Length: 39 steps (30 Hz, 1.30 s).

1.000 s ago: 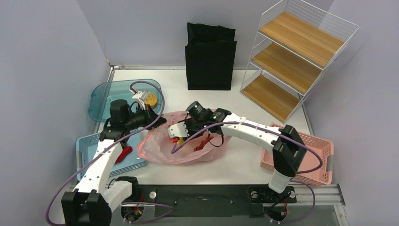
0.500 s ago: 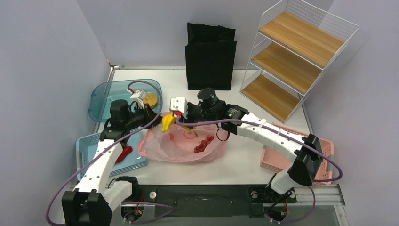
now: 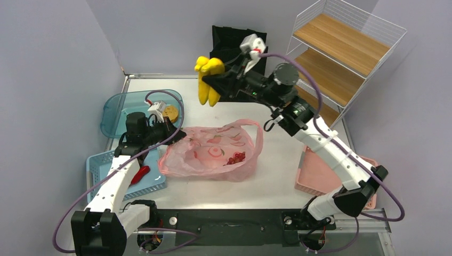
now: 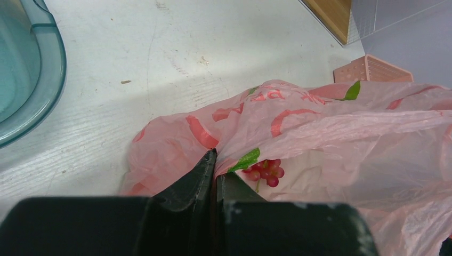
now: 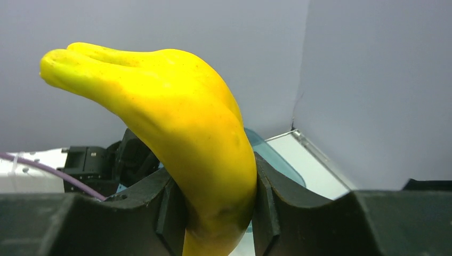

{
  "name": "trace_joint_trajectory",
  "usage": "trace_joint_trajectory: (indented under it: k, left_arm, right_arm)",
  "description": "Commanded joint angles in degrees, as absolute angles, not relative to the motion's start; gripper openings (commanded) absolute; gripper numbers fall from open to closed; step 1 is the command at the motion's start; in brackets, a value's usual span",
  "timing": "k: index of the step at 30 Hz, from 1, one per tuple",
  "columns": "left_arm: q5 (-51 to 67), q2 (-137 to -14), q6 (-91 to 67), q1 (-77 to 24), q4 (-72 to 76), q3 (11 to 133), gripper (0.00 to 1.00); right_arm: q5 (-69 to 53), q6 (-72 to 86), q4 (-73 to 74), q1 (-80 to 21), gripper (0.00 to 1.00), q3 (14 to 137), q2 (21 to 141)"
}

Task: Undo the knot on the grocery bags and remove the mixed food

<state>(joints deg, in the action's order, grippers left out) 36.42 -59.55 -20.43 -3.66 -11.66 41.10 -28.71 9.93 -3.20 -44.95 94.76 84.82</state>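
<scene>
The yellow banana (image 3: 204,89) is clear of the grocery bag, and the pink basket is open. My right gripper should keep going until it is over the basket (image 3: 317,173) and let go there.
A pink grocery bag (image 3: 213,157) lies open in the middle of the table, its handle loop up at the right; no knot shows. A red fruit cluster (image 3: 235,158) lies inside it, also seen in the left wrist view (image 4: 266,172). My left gripper (image 3: 177,137) is shut on the bag's left edge (image 4: 224,154). My right gripper (image 3: 213,84) is raised high over the table's back and is shut on the yellow banana (image 3: 207,80), which fills the right wrist view (image 5: 192,138). A red chilli pepper (image 3: 140,174) lies in the blue basket (image 3: 98,165).
A teal tray (image 3: 114,109) holding a round beige item (image 3: 170,112) sits at the back left. A black fabric tote (image 3: 237,64) stands at the back. A wire shelf with wooden boards (image 3: 330,64) stands at the back right. A pink basket (image 3: 320,176) is at the right.
My right gripper has lifted the banana out of the bag and swung it up and back, high above the table. The bag's right side and handle have risen. The left gripper has kept its hold.
</scene>
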Motion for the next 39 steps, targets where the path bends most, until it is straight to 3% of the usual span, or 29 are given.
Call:
trace_joint_trajectory:
  k: [1, 7, 20, 25, 30, 32, 37, 38, 39]
  left_arm:
    - [35.9, -59.5, -19.5, -3.4, -9.1, 42.7, 0.0]
    - [36.4, -59.4, -20.1, -3.4, -8.7, 42.8, 0.0]
    - [36.2, -59.5, -19.5, -3.3, -9.4, 43.0, 0.0]
    - [36.8, -59.9, -20.0, -3.4, -9.1, 43.0, 0.0]
    - [37.0, -60.1, -19.7, -3.4, -9.1, 42.9, 0.0]
    - [37.0, -60.0, -19.9, -3.4, -8.7, 42.6, 0.0]
    - [36.5, -58.8, -18.6, -3.7, -9.5, 42.8, 0.0]
    - [36.4, -58.2, -18.5, -3.7, -9.6, 42.8, 0.0]
    - [36.2, -57.8, -18.6, -3.7, -9.4, 42.7, 0.0]
  right_arm:
    - [-27.8, 18.0, -4.5, -39.5, 0.0, 95.1, 78.5]
    - [-28.1, 18.5, 4.6, -32.9, 0.0, 93.2, 74.1]
    - [-22.3, -31.6, 63.5, 4.0, 0.0, 82.0, 59.1]
    - [-8.7, -50.1, 68.2, 13.2, 0.0, 64.1, 54.6]
    - [-5.7, -55.3, 62.0, 18.6, 0.0, 50.3, 55.2]
    - [-6.2, -54.8, 58.0, 18.8, 0.06, 46.7, 56.1]
    - [-7.2, -50.2, 49.4, 18.4, 0.54, 44.6, 59.8]
    - [-7.0, -49.8, 49.1, 18.4, 0.6, 45.5, 61.0]
    - [-6.9, -49.2, 49.0, 18.4, 0.72, 46.2, 61.5]
